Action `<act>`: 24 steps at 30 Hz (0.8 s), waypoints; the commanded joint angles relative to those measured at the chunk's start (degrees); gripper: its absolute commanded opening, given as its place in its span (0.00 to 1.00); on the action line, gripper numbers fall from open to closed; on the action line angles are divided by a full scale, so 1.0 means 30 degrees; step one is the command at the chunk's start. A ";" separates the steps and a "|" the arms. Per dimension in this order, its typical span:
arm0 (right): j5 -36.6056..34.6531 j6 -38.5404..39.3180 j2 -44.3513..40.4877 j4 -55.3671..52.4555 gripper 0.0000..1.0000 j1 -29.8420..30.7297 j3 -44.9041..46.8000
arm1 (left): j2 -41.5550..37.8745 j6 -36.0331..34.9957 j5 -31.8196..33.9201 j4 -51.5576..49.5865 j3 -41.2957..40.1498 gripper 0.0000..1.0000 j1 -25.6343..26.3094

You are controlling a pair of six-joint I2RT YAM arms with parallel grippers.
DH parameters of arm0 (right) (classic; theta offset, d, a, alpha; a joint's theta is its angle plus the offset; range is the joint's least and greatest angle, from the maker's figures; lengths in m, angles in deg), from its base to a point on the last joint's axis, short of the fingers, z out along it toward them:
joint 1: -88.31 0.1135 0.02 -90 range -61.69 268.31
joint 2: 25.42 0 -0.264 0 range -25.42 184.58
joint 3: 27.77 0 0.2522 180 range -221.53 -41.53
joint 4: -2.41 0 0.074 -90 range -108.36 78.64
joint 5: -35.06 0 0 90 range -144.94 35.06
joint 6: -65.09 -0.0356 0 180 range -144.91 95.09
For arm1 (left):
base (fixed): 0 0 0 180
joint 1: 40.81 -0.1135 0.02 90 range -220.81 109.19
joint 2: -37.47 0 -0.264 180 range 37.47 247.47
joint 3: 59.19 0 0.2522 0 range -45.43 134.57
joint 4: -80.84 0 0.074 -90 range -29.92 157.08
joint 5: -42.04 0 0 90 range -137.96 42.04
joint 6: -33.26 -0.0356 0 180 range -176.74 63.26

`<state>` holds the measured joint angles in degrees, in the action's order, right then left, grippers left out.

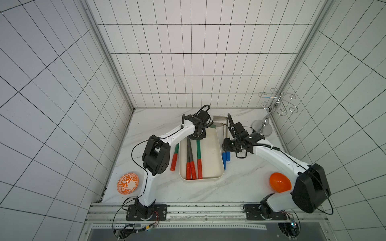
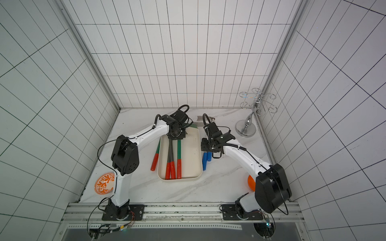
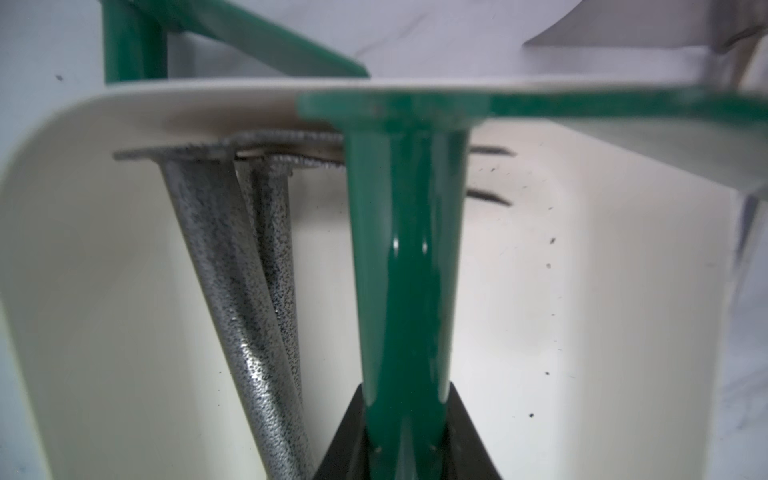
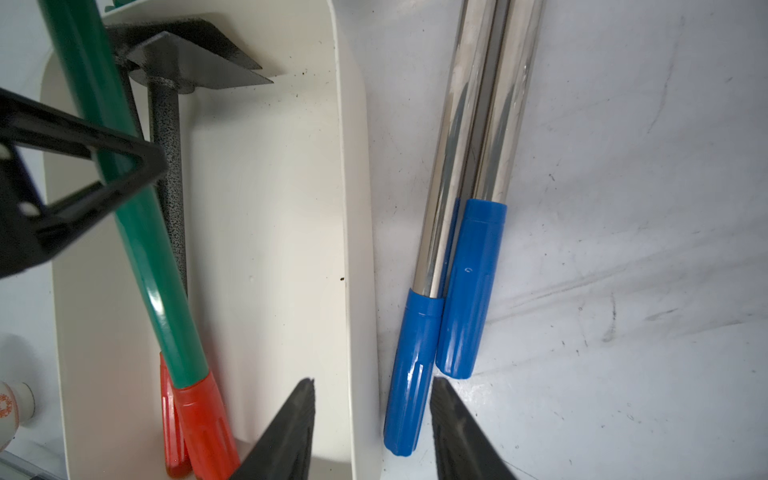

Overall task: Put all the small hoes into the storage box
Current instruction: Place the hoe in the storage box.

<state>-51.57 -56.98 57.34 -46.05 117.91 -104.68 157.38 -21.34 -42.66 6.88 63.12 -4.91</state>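
Note:
My left gripper should lay the small hoe's red handle at a slant across the grey hoes (image 1: 191,171), because the small hoe's blade sticks out over the box's far rim (image 1: 212,126) and its red handle touches the box's near side.
The storage box (image 1: 211,158) (image 2: 190,158) is a cream tray lying mid-table. My left gripper (image 3: 405,415) (image 1: 197,135) is shut on the green shaft of a small hoe (image 1: 198,150) (image 2: 178,150) (image 3: 405,270). That hoe lies lengthwise in the box, its red handle toward the near end and its blade over the far rim. Two grey-shafted hoes (image 1: 190,154) (image 3: 224,249) lie beside it inside the box. Another green hoe (image 1: 175,154) rests on the table left of the box. My right gripper (image 4: 372,386) (image 1: 226,146) is open, its jaws either side of the box's right wall (image 4: 353,249).
Two chrome tools with blue handles (image 1: 226,158) (image 4: 469,270) lie against the box's right side. A patterned orange bowl (image 1: 127,183) sits front left and a plain orange bowl (image 1: 279,182) front right. A chrome hook stand (image 1: 263,127) is at the back right.

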 commanded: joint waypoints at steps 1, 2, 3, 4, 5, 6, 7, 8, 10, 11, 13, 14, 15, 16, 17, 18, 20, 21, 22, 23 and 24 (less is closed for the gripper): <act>-0.0067 -0.0174 -0.0209 -0.0021 0.47 -0.0204 0.0060 | -0.2158 -0.0583 -0.0438 -0.0710 0.2390 0.00 -0.0470; -0.0071 -0.0185 -0.0224 -0.0033 0.47 -0.0204 0.0100 | -0.2320 -0.0636 -0.0607 -0.1036 0.2442 0.00 -0.0560; -0.0071 -0.0184 -0.0224 -0.0036 0.47 -0.0205 0.0095 | -0.2415 -0.0688 -0.0779 -0.1294 0.2413 0.00 -0.0639; -0.0042 -0.0205 -0.0253 -0.0025 0.47 -0.0223 0.0121 | -0.2392 -0.0746 -0.0943 -0.1696 0.2418 0.00 -0.0712; -0.0042 -0.0193 -0.0253 -0.0022 0.47 -0.0201 0.0120 | -0.2316 -0.0797 -0.1082 -0.2166 0.2410 0.00 -0.0767; -0.0042 -0.0193 -0.0229 -0.0039 0.47 -0.0215 0.0123 | -0.2201 -0.0845 -0.1294 -0.2563 0.2400 0.00 -0.0829; -0.0042 -0.0192 -0.0224 -0.0037 0.47 -0.0207 0.0133 | -0.1986 -0.0871 -0.1608 -0.3038 0.2393 0.00 -0.0912; -0.0014 -0.0162 -0.0238 -0.0053 0.47 -0.0200 0.0133 | -0.1760 -0.0824 -0.1828 -0.3471 0.2345 0.00 -0.0965; 0.0002 -0.0171 -0.0253 -0.0039 0.47 -0.0203 0.0127 | -0.1487 -0.0960 -0.1950 -0.3677 0.1817 0.00 -0.0957; 0.0017 -0.0166 -0.0279 -0.0036 0.47 -0.0204 0.0137 | -0.1439 -0.0992 -0.2077 -0.3584 0.1460 0.00 -0.0979; -0.0034 -0.0144 -0.0312 -0.0062 0.47 -0.0221 0.0170 | -0.1345 -0.1073 -0.2277 -0.3461 0.0953 0.00 -0.0995; -0.0069 -0.0133 -0.0341 -0.0037 0.47 -0.0205 0.0188 | -0.1188 -0.1120 -0.2359 -0.3401 0.0812 0.00 -0.0980; -0.0071 -0.0147 -0.0369 -0.0039 0.47 -0.0204 0.0217 | -0.1078 -0.1190 -0.2404 -0.3441 0.0764 0.00 -0.0966; -0.0043 -0.0144 -0.0396 -0.0037 0.47 -0.0200 0.0246 | -0.0911 -0.1288 -0.2429 -0.3513 0.0764 0.00 -0.0959; -0.0070 -0.0159 -0.0400 -0.0058 0.47 -0.0200 0.0278 | -0.0738 -0.1310 -0.2392 -0.3519 0.0716 0.00 -0.0951; -0.0071 -0.0159 -0.0425 -0.0036 0.47 -0.0205 0.0318 | -0.0619 -0.1339 -0.2328 -0.3474 0.0676 0.00 -0.0951; -0.0043 -0.0187 -0.0400 -0.0030 0.47 -0.0212 0.0371 | -0.0228 -0.1424 -0.2374 -0.3373 0.0686 0.00 -0.0957; -0.0020 -0.0182 -0.0400 -0.0032 0.47 -0.0201 0.0421 | -0.0092 -0.1443 -0.2438 -0.3315 0.0720 0.00 -0.0966; -0.0012 -0.0188 -0.0371 -0.0036 0.47 -0.0221 0.0444 | 0.0127 -0.1457 -0.2499 -0.3256 0.0801 0.00 -0.0952; -0.0012 -0.0198 -0.0356 -0.0053 0.47 -0.0223 0.0438 | 0.0393 -0.1485 -0.2509 -0.3252 0.0947 0.00 -0.0979; -0.0012 -0.0174 -0.0370 -0.0056 0.47 -0.0215 0.0440 | 0.0601 -0.1515 -0.2476 -0.3281 0.1089 0.00 -0.0980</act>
<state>-51.52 -57.00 57.34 -45.99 117.91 -104.64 158.00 -25.32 -49.46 -4.44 64.59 -7.86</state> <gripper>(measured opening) 0.468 0.247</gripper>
